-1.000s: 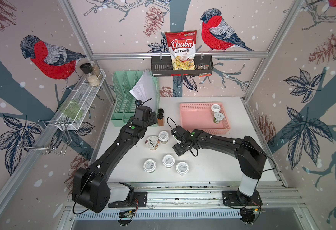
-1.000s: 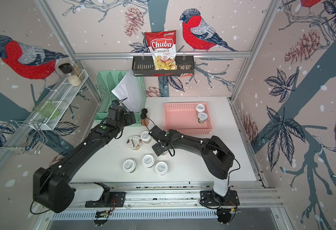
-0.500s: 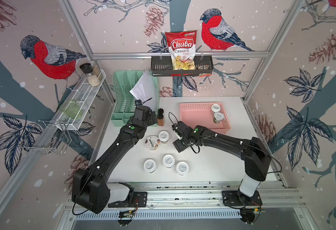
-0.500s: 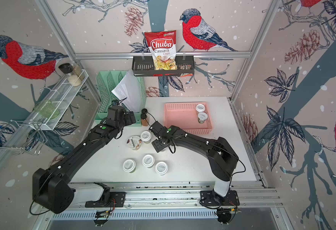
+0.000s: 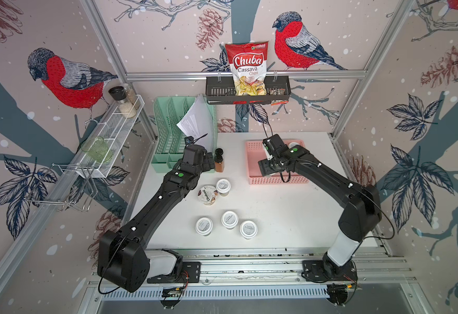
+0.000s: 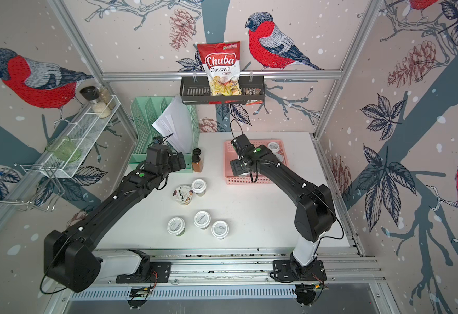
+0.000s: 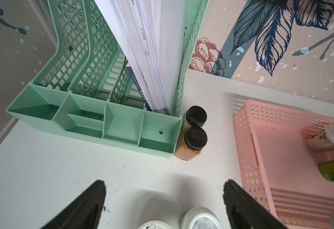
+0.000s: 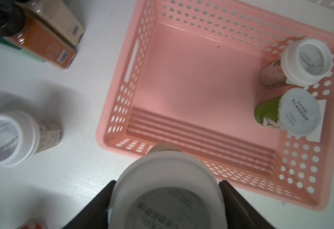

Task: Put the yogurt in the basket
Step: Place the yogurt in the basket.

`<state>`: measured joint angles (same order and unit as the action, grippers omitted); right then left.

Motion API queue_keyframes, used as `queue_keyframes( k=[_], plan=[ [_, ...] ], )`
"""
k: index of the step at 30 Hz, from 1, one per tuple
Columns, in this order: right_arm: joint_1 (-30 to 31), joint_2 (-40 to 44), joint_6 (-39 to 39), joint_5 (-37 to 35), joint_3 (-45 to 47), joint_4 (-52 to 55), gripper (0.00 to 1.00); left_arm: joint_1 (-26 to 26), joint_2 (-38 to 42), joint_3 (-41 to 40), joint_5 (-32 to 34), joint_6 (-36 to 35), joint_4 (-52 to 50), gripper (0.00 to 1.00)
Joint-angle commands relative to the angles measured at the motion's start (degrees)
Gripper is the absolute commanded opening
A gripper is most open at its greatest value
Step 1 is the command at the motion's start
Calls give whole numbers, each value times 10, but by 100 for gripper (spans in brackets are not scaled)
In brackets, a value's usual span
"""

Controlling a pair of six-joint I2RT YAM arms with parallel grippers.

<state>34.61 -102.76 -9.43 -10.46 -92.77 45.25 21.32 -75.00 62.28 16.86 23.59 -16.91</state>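
The robot's left gripper hangs close behind the jar [image 5: 223,185] beside the Chobani cup, so it should first pull back and leave that jar [image 6: 198,185] to the right gripper.
My right gripper [image 8: 167,182] is shut on a white-lidded yogurt jar [image 8: 167,196] and hangs over the near left corner of the pink basket [image 8: 122,89], as both top views show [image 5: 267,168]. Two jars [image 8: 308,59] [image 8: 299,113] stand in the basket's far right corner. On the table, one jar [image 5: 223,186] stands next to the Chobani cup [image 5: 207,194], and three more jars [image 5: 229,219] are grouped nearer the front. My left gripper [image 7: 164,186] is open and holds nothing, just behind the cup [image 5: 209,163].
Two spice bottles [image 5: 219,163], one orange and one beige, stand against a mint file organizer [image 5: 168,141] holding papers. A black tray [image 5: 217,93] with a chips bag hangs on the back wall. A white wire rack [image 5: 113,136] is mounted on the left wall.
The right gripper has carried its jar from the middle of the table back and to the right, to the basket's near left corner. The left arm has not moved.
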Motion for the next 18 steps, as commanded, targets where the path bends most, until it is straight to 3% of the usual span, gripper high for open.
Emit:
queue_keyframes(
  k=[1, 10, 18],
  plan=[
    [-42, -49, 35, 10, -46, -29, 81, 8, -11, 5, -28, 0, 18, 96],
    [-129, -234, 70, 36, -242, -38, 81, 17, -53, 20, -81, -2, 25, 96],
    [-157, -332, 85, 42, -356, -31, 81, 17, -92, 31, -94, -4, 28, 96]
  ],
)
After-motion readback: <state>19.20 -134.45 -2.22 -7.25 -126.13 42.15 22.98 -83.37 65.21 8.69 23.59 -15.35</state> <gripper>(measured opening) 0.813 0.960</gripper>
